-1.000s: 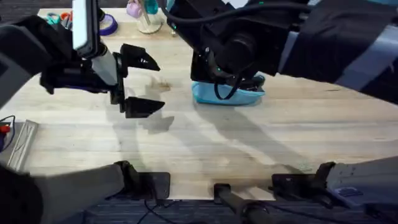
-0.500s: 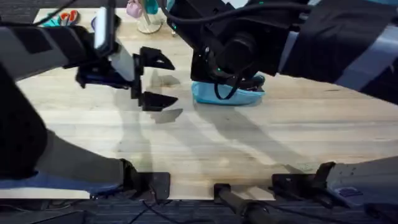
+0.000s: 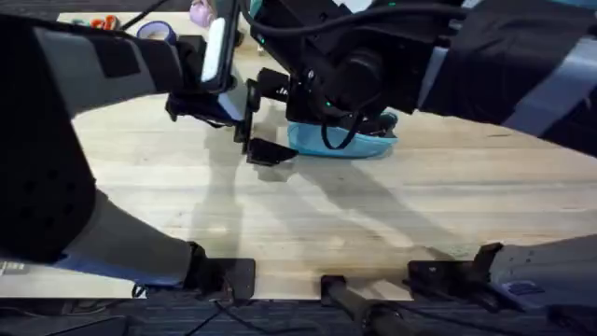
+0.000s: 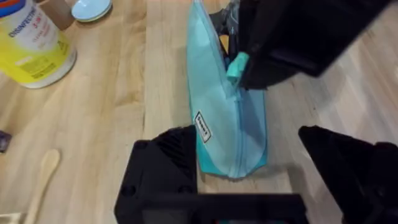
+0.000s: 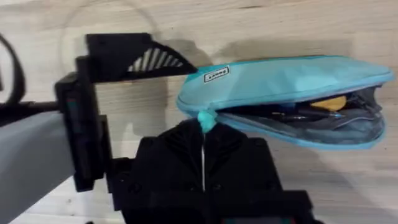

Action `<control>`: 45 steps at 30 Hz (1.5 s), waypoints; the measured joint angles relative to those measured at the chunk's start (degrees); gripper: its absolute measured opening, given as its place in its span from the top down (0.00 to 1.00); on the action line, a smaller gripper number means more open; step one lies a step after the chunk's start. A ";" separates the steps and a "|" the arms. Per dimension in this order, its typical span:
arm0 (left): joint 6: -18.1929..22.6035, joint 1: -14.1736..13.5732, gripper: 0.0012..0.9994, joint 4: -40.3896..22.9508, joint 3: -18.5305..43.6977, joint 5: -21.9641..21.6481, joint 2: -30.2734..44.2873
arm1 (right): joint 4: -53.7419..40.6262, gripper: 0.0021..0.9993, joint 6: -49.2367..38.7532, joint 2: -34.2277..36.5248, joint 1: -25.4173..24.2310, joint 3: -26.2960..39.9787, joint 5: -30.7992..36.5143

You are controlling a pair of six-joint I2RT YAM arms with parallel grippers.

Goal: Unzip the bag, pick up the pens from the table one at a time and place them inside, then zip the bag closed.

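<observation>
I expect the bag's opening (image 4: pixel 223 41) to close all the way over the pens when I move the teal pull along, because the zipper is shut (image 4: pixel 240 127) behind the pull.
The light blue bag (image 3: pixel 340 142) lies on the table (image 3: pixel 392 215) behind the middle, its zipper partly open. In the right wrist view several dark pens (image 5: pixel 292 112) show inside the bag (image 5: pixel 280 78). My right gripper (image 5: pixel 204 127) is shut on the teal zipper pull (image 5: pixel 207 118), and the left wrist view shows that gripper (image 4: pixel 261 68) over the bag (image 4: pixel 227 118) too. My left gripper (image 3: pixel 275 119) is open at the bag's left end. Its fingers (image 4: pixel 165 168) stand on either side of that end.
A yellow wipes canister (image 4: pixel 31 43), a round blue dish (image 4: pixel 91 9) and a pale wooden spoon (image 4: pixel 40 180) lie behind the bag. A purple tape roll (image 3: pixel 154 31) sits at the far left edge.
My left arm has swept right across the table and its open gripper now reaches the bag's left end. The right arm and the bag have stayed put.
</observation>
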 joint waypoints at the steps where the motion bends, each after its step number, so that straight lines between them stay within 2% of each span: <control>1: -0.76 -0.47 0.01 0.45 0.00 0.01 0.28 | 0.01 0.97 0.00 0.01 0.00 0.00 -0.01; 9: -3.66 -2.50 0.01 2.54 0.00 0.00 1.42 | 0.02 0.97 0.00 0.00 0.24 0.00 0.00; 35: -4.22 -2.49 0.01 3.39 0.00 -0.02 1.42 | 0.02 0.97 0.01 0.01 0.37 0.00 0.24; 37: -4.29 -2.49 0.08 3.40 0.00 -0.02 1.42 | 0.02 0.97 0.02 0.00 0.37 0.00 0.24; 39: -4.44 -2.49 0.19 3.38 0.00 0.00 1.42 | 0.02 0.97 0.01 0.00 0.37 0.00 0.24; 45: -4.69 -2.49 0.74 3.69 0.02 -0.02 1.42 | 0.02 0.97 0.02 0.00 0.37 0.00 0.22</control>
